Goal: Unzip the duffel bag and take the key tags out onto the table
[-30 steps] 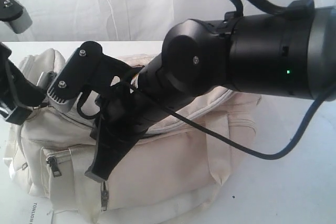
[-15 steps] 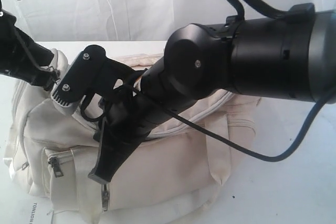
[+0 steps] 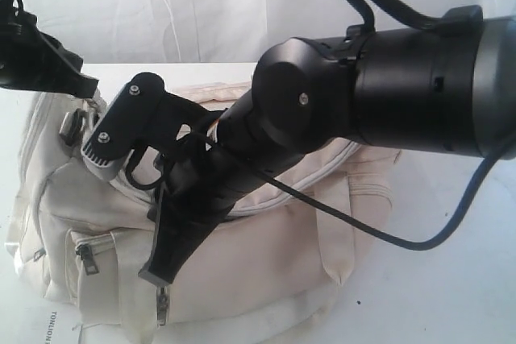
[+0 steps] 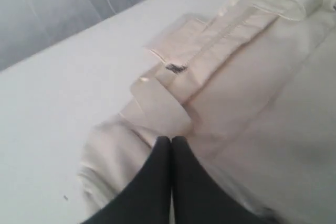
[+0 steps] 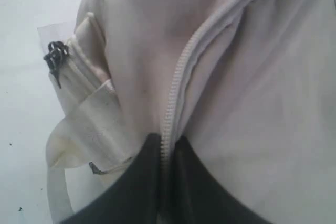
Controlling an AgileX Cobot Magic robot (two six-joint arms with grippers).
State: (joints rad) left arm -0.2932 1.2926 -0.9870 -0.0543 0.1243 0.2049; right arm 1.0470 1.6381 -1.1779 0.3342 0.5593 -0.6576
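Observation:
Next, I open my left gripper, lift it clear and bring it down around the zip's pull (image 3: 97, 104), because my left gripper is closed and empty beside the main zip (image 3: 93, 113).
The cream-white duffel bag (image 3: 266, 271) lies on the white table (image 3: 451, 296). My right gripper (image 3: 157, 267) reaches across the bag's front; in the right wrist view it (image 5: 168, 139) is shut on the bag's (image 5: 262, 77) main zip (image 5: 176, 87), the teeth running between its fingers. Over the bag's left end my left gripper (image 3: 85, 86) hangs; in the left wrist view it (image 4: 171, 139) is shut, its tips together, with nothing showing between them, above the fabric (image 4: 262, 103) and a webbing handle (image 4: 231, 30). The key tags are hidden.
Dark zip pulls (image 3: 83, 257) (image 3: 162, 305) hang on the front pockets, another (image 5: 55, 59) on a side pocket. The right arm's black cable (image 3: 387, 235) loops over the bag. A printed paper label (image 3: 52, 328) lies at the front left. A white curtain (image 3: 201, 6) stands behind.
My left gripper has risen and moved right, from the bag's left side to above its left end. The right arm has barely moved.

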